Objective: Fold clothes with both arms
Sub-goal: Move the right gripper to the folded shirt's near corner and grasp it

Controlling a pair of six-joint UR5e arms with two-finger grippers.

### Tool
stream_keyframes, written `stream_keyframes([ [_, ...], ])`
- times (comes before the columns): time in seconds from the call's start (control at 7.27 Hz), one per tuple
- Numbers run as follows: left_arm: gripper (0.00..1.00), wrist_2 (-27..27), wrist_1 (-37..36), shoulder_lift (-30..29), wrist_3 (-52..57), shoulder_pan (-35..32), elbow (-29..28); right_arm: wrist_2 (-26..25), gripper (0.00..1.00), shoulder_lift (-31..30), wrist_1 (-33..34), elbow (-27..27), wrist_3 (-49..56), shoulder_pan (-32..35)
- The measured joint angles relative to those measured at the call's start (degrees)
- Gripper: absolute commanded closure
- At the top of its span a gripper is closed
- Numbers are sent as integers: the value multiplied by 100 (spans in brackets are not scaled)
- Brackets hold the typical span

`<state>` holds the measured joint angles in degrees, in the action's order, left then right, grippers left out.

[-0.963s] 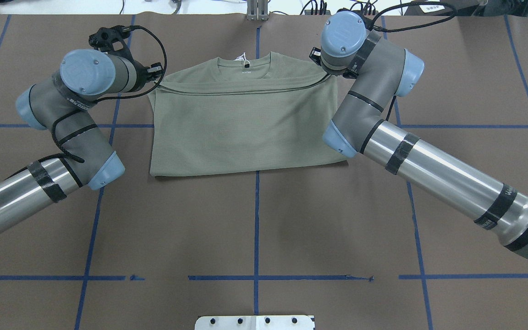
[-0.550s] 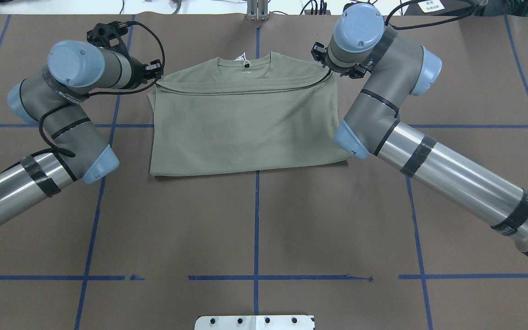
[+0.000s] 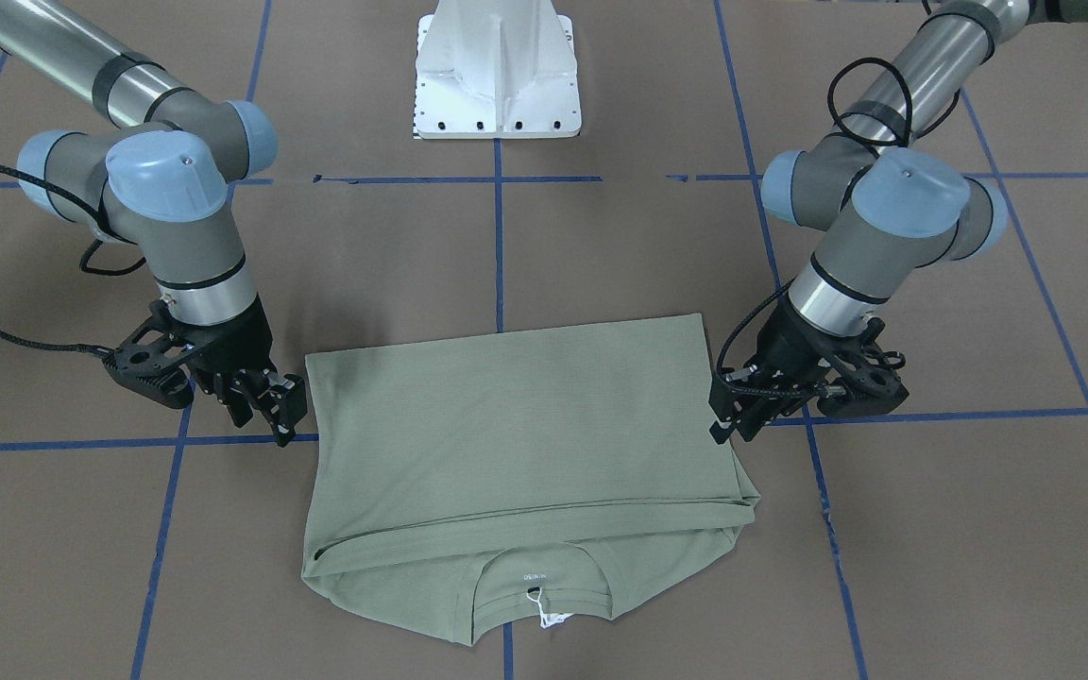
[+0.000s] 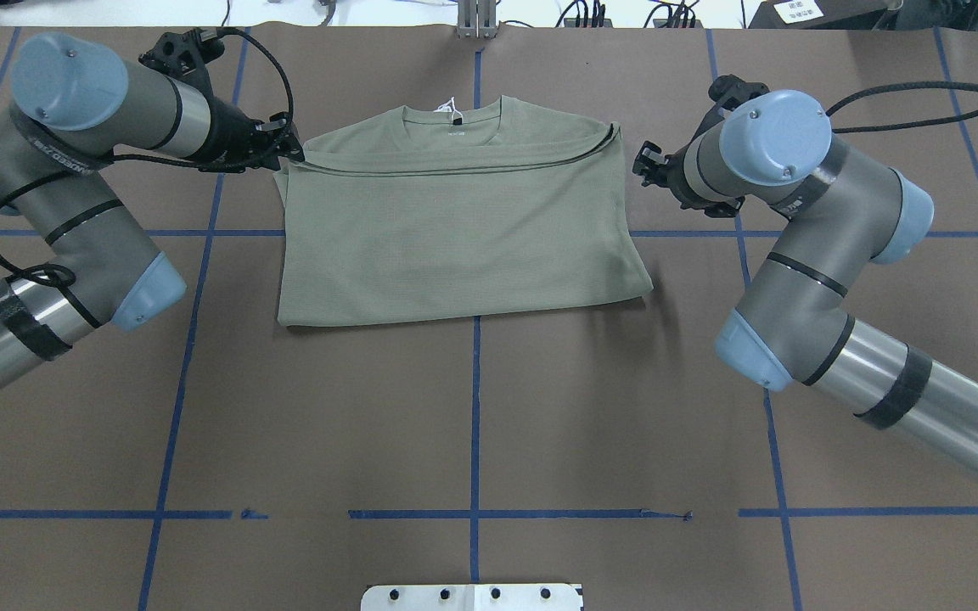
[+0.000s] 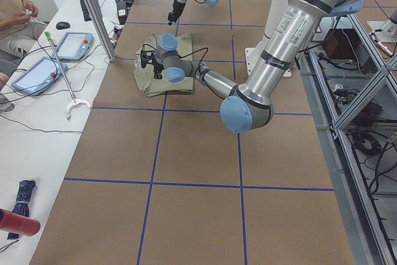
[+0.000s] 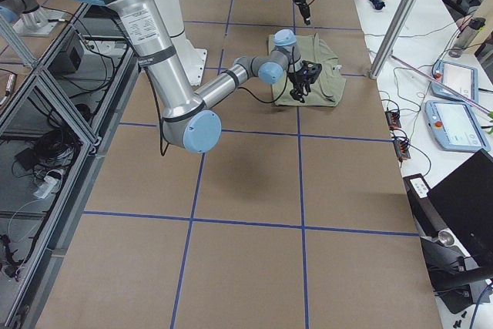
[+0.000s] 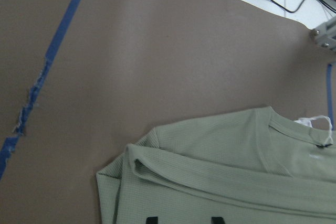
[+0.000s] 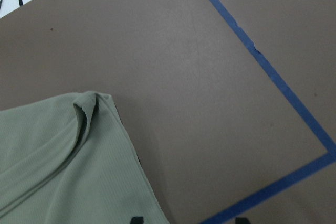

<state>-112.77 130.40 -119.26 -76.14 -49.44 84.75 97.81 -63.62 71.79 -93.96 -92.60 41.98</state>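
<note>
I see the folded layer (image 3: 519, 431) lying flat over the chest. The pale green shirt will stay folded as it swings around when I pull its near corner (image 3: 315, 364).
The pale green shirt (image 4: 455, 229) lies on the brown table, its lower half folded up over the chest, with the neckline and white tag (image 4: 452, 110) showing at the far edge. My left gripper (image 4: 292, 151) hovers open just off the shirt's far left corner. In the left wrist view its fingertips (image 7: 151, 219) stand apart above the shirt (image 7: 236, 182). My right gripper (image 4: 643, 164) is open beside the shirt's right edge, clear of the cloth. The front view shows the left gripper (image 3: 725, 425) and right gripper (image 3: 284, 416) flanking the shirt (image 3: 516, 425).
Blue tape lines (image 4: 475, 407) divide the brown table cover. The white pedestal base (image 3: 497, 76) stands at the robot's side of the table. A white side table (image 5: 37, 72) with tablets and cables runs along the far edge, and a person sits there.
Both arms have risen from the shirt's far corners, the left almost straight up, the right also to the right and nearer the robot. The shirt has not moved.
</note>
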Motion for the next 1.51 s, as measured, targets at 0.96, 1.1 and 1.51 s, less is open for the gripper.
stream_keyframes([
  [0.96, 55, -4, -22, 244, 178, 32, 400, -695, 42, -661, -21, -528, -1592, -1115],
  [1.1, 55, -1, -23, 245, 178, 28, 406, -699, 42, -647, -17, -509, -1596, -1124],
  [1.51, 55, 15, -24, 272, 178, 7, 401, -718, 43, -608, 0, -482, -1599, -1151],
])
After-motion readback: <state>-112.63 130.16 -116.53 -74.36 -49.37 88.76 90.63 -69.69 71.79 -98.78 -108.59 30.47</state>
